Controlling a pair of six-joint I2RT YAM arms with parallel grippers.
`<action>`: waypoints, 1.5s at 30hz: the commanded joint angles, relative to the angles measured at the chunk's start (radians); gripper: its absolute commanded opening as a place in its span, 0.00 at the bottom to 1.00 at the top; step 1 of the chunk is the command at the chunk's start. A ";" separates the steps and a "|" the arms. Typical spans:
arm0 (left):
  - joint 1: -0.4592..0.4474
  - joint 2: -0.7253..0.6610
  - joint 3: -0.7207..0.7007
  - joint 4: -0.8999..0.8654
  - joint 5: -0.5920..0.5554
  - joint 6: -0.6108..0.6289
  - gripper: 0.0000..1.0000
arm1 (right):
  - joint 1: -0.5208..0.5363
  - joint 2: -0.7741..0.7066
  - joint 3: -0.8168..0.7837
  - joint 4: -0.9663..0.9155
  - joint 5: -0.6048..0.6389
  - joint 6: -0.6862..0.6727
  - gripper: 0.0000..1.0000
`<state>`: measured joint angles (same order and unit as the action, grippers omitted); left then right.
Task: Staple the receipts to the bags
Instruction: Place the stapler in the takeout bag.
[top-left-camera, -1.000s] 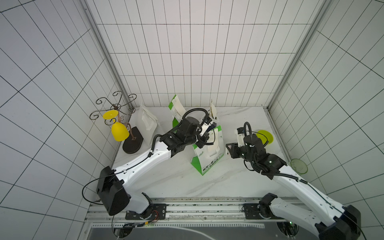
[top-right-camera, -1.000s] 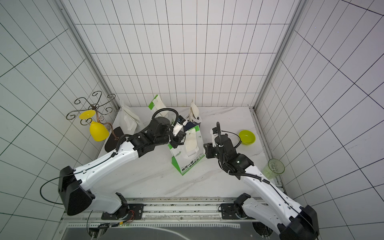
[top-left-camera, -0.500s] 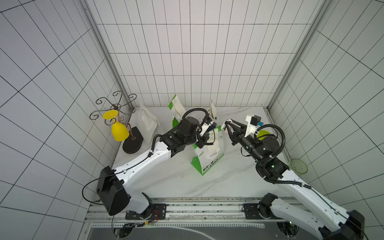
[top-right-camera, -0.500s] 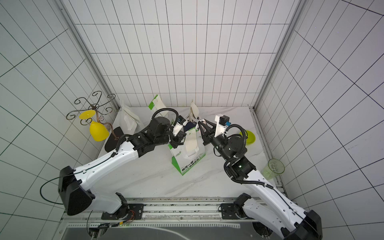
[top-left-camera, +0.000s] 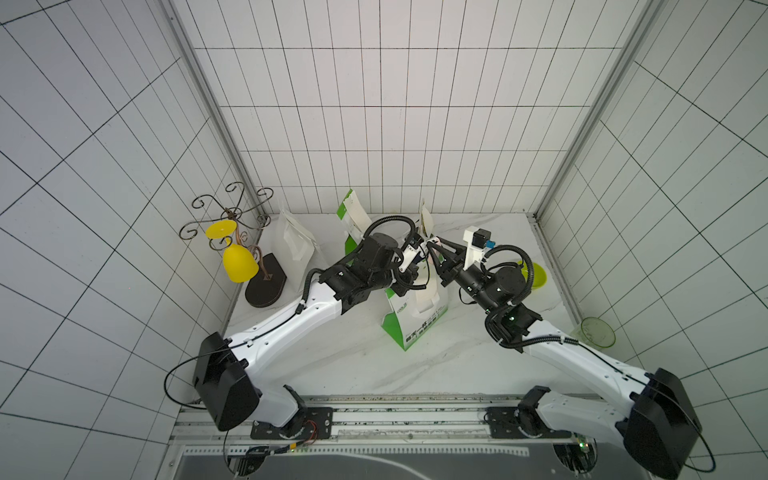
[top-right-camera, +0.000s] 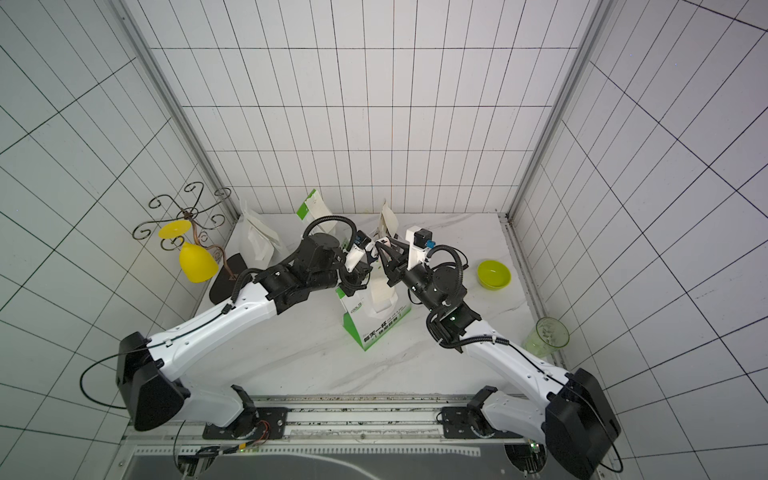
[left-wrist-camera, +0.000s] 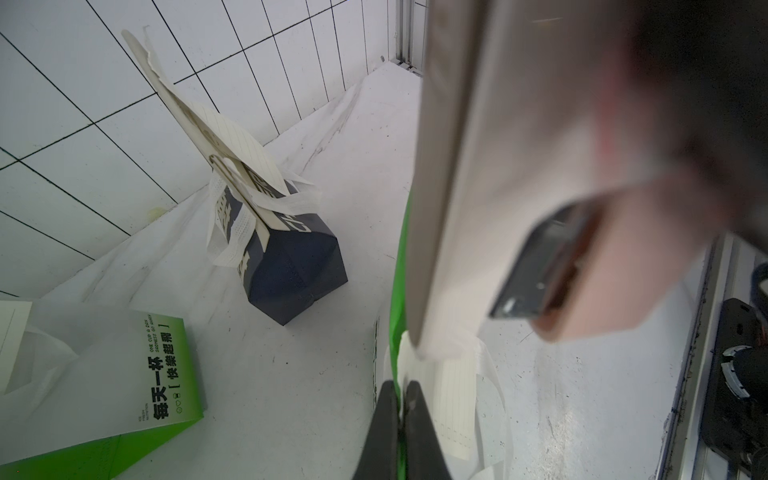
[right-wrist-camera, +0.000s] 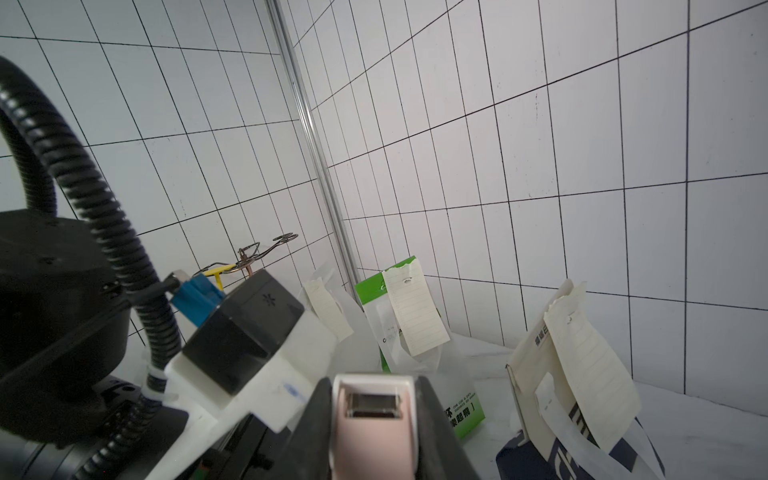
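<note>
The left gripper holds the front bag's top edge upright below the pink stapler (left-wrist-camera: 616, 280), so the right gripper should keep lowering until it straddles that edge (left-wrist-camera: 398, 300), then release.
A white-and-green bag (top-left-camera: 415, 320) stands mid-table. My left gripper (left-wrist-camera: 399, 395) is shut on its top edge, with a receipt (left-wrist-camera: 453, 399) hanging against the bag beside the fingers. My right gripper (right-wrist-camera: 374, 415) is shut on a pink stapler (right-wrist-camera: 374, 428). It holds the stapler at the bag's top, close to the left gripper (top-left-camera: 409, 276); the left wrist view shows the stapler (left-wrist-camera: 540, 199) large and blurred over the edge. Behind stand a navy bag (left-wrist-camera: 291, 266), a second white-and-green bag (right-wrist-camera: 399, 291) and a plain white bag (top-left-camera: 297, 245), each carrying a receipt.
A yellow-green bowl (top-right-camera: 493, 274) sits to the right of my right arm, and a clear green cup (top-right-camera: 546, 334) stands by the right wall. A wire stand with a yellow glass (top-left-camera: 237, 262) fills the back left corner.
My right arm has risen from low beside the bag and swung left, bringing the stapler up to the bag's top. The left arm has stayed still.
</note>
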<state>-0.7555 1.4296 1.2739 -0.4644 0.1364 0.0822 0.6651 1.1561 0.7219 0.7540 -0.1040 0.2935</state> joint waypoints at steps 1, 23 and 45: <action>0.000 -0.006 -0.015 -0.056 0.017 0.009 0.00 | 0.017 0.017 -0.037 0.086 0.012 -0.011 0.00; 0.001 -0.005 -0.021 -0.044 0.011 0.009 0.00 | 0.045 0.055 -0.027 -0.018 0.079 -0.020 0.00; 0.003 -0.045 -0.054 0.000 0.026 0.037 0.00 | 0.059 0.003 -0.080 -0.106 0.169 -0.052 0.00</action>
<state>-0.7555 1.4063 1.2469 -0.4469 0.1551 0.0948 0.7162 1.1862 0.6949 0.6449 0.0376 0.2600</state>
